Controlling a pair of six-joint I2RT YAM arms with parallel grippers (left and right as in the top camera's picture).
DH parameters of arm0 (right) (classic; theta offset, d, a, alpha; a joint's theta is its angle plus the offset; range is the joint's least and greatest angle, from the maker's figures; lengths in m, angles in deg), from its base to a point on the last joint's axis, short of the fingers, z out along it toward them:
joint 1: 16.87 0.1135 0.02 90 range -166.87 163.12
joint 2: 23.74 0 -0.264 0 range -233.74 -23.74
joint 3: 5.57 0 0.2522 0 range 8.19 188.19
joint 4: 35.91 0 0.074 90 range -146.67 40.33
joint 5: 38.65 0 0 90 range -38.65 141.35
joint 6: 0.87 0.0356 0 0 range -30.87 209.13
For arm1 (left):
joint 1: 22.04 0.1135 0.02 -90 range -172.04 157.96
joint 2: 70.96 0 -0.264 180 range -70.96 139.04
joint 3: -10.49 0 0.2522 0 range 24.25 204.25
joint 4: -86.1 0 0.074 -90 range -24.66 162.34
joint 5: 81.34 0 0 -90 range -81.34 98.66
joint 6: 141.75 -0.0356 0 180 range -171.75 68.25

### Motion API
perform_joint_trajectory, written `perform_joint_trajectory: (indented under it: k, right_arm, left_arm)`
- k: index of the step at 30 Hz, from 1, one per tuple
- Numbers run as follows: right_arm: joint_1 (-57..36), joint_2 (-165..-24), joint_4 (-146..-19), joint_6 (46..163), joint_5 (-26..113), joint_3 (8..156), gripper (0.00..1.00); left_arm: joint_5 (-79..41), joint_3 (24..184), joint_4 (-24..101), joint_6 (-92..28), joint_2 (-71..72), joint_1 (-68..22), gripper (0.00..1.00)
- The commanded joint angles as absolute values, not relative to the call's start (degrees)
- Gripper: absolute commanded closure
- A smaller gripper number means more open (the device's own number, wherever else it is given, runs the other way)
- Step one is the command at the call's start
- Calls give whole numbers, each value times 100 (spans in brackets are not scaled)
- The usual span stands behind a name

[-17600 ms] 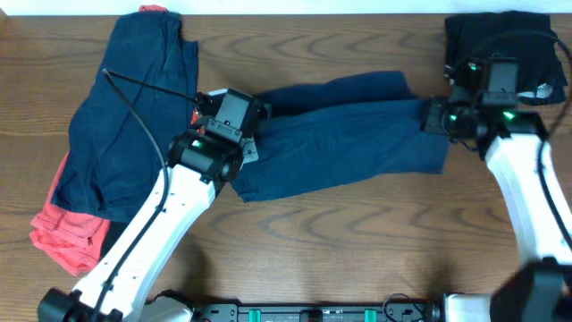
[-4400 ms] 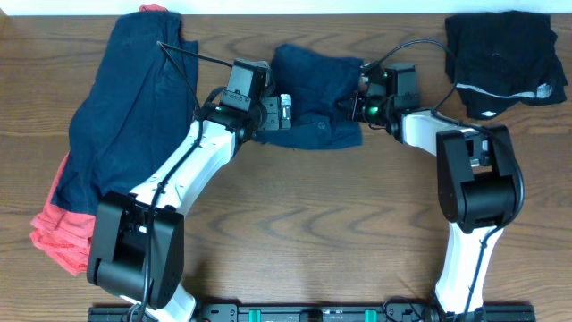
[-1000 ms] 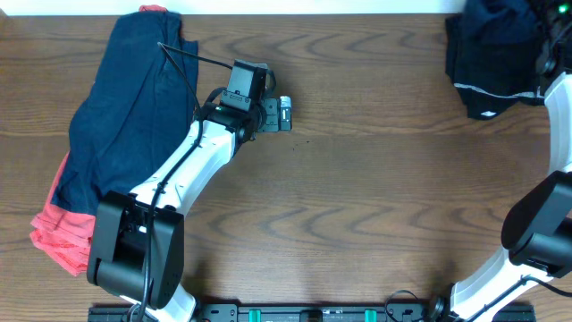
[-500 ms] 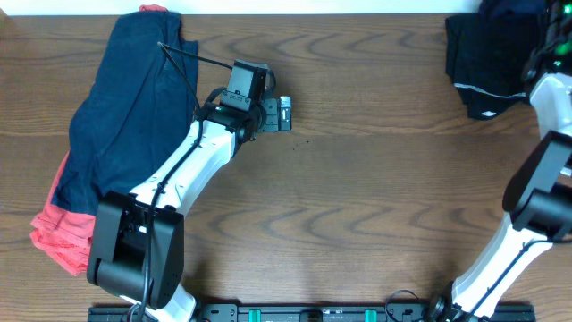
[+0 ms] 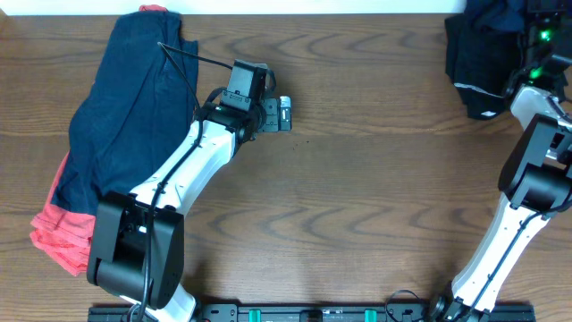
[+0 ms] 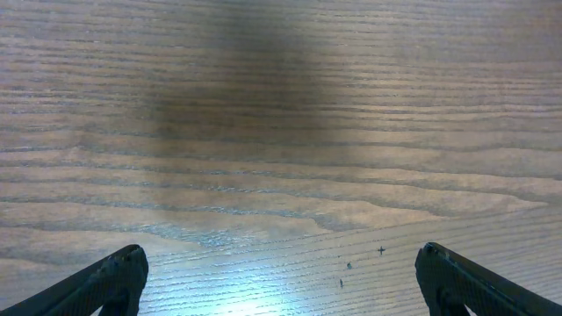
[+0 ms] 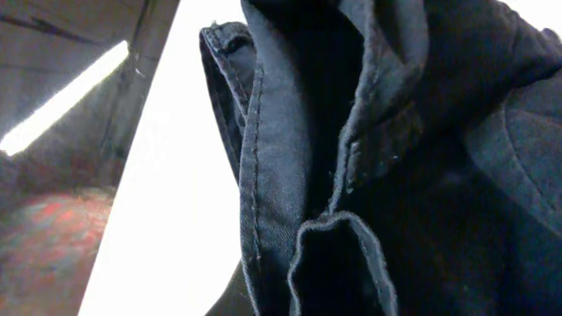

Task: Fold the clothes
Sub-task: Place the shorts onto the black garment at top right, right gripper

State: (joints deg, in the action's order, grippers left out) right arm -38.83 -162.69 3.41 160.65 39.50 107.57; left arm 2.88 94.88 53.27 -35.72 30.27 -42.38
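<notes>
I keep lowering my right gripper until the folded navy shorts [image 5: 497,15], now over the black garment pile [image 5: 480,64], rest on that pile, and then let go.
A heap of dark navy clothes [image 5: 134,98] lies at the table's left, with a coral-red one [image 5: 61,234] under its near edge. My left gripper [image 5: 284,114] [image 6: 281,263] hovers open over bare wood, and both dark fingertips [image 6: 114,276] have nothing between them. At the far right corner my right gripper [image 5: 527,16] is shut on folded navy shorts [image 5: 496,13] [image 7: 351,132], held above a black garment pile [image 5: 483,67]. The navy fabric covers the middle and right of the right wrist view and hides the fingers.
The wooden table [image 5: 357,206] stretches between the two piles. The left arm's cable [image 5: 192,58] runs over the navy heap. A white wall edge [image 5: 313,7] borders the table's far side.
The right arm has moved a long way to the far right corner with the navy shorts still in its grip. The left arm has also moved.
</notes>
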Motion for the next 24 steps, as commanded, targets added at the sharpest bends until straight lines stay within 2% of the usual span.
perform_joint_trajectory:
  k: [1, 6, 12, 21, 23, 24]
  right_arm:
    - [-3909, -16230, 433, 15790, 3609, 10914, 99]
    - [-4008, -16228, -127, 15563, 3250, 10914, 99]
    - [-4117, -16228, -1928, 15062, 2988, 10912, 99]
    - [-4443, -16160, -3917, 14332, 2883, 10912, 99]
    - [-4523, -16101, -4470, 14074, 2889, 10912, 92]
    - [-4565, -16079, -4688, 13965, 2881, 10912, 85]
  left_arm:
    - [343, 9604, 5334, -3672, 2898, -4209, 1]
    - [343, 9604, 5334, -3670, 2898, -4209, 1]
    - [343, 9604, 5336, -3672, 2898, -4209, 1]
    - [345, 9604, 5369, -3672, 2901, -4209, 1]
    - [345, 9604, 5410, -3670, 2901, -4209, 1]
    - [345, 9604, 5443, -3670, 2901, -4209, 1]
